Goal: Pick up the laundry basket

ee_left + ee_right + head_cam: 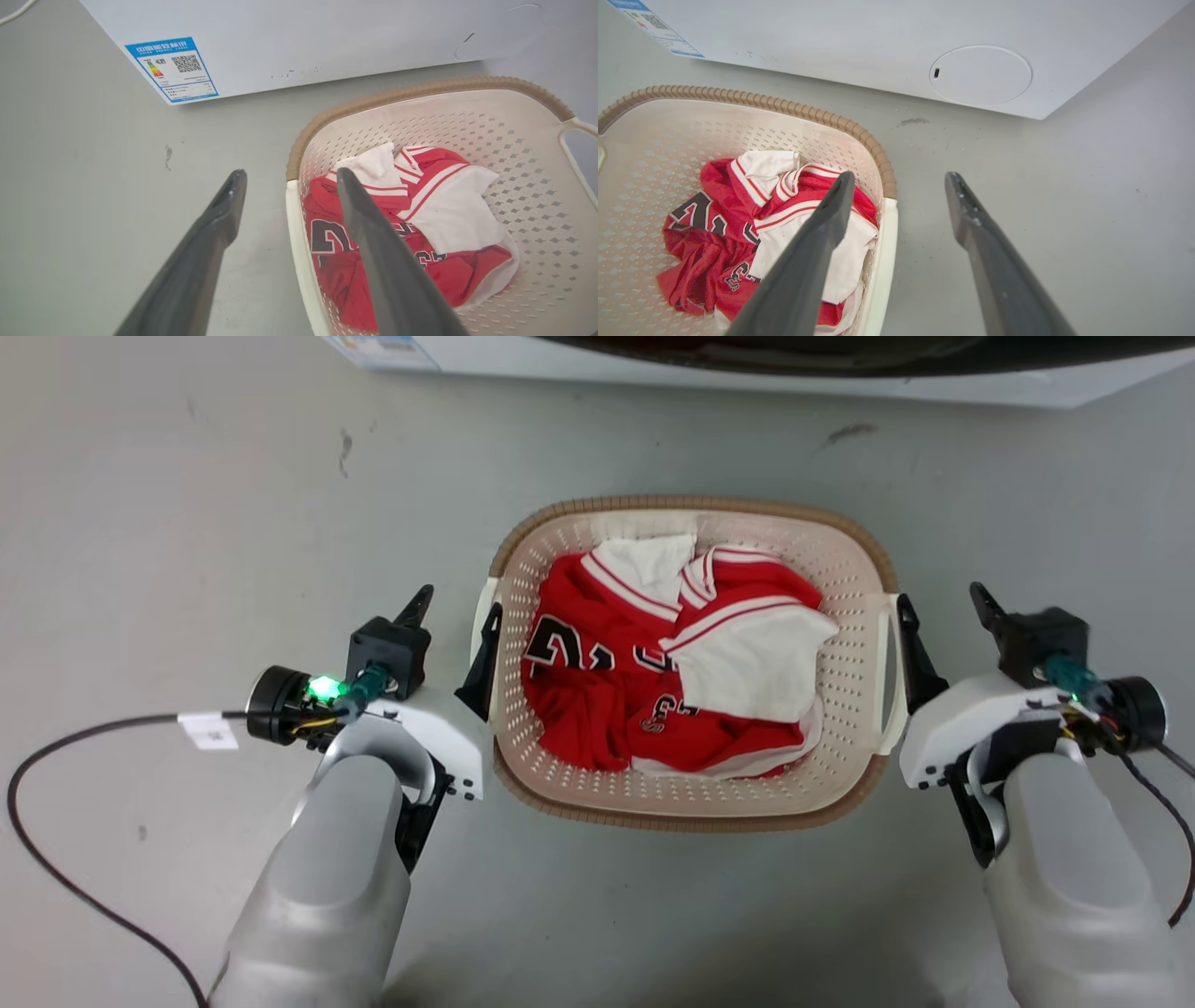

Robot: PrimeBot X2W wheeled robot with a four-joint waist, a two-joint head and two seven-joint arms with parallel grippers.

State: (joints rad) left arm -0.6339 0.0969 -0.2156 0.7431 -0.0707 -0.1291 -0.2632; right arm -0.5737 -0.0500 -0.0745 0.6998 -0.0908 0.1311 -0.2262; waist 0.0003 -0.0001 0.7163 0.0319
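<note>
The red jersey [605,659] lies sunk down low inside the laundry basket [847,661], so it should come along in the same heap when I lift the basket.
The laundry basket [840,581] stands on the grey floor between my two arms, cream and perforated with a brown woven-look rim. A red jersey [597,663] with black numerals and a white cloth lie inside it. My left gripper [453,633] is open at the basket's left side. In the left wrist view the white left handle [299,242] runs between the fingers of the left gripper [289,177], with the inner finger over the basket [514,154]. My right gripper [948,625] is open and straddles the white right handle [883,261] in the same way, seen in the right wrist view [899,179] beside the basket [668,140].
A white washing machine [747,364] stands just beyond the basket, with an energy label [170,70] and a round cover [980,74] low on its front. A black cable [56,747] loops over the floor at my left.
</note>
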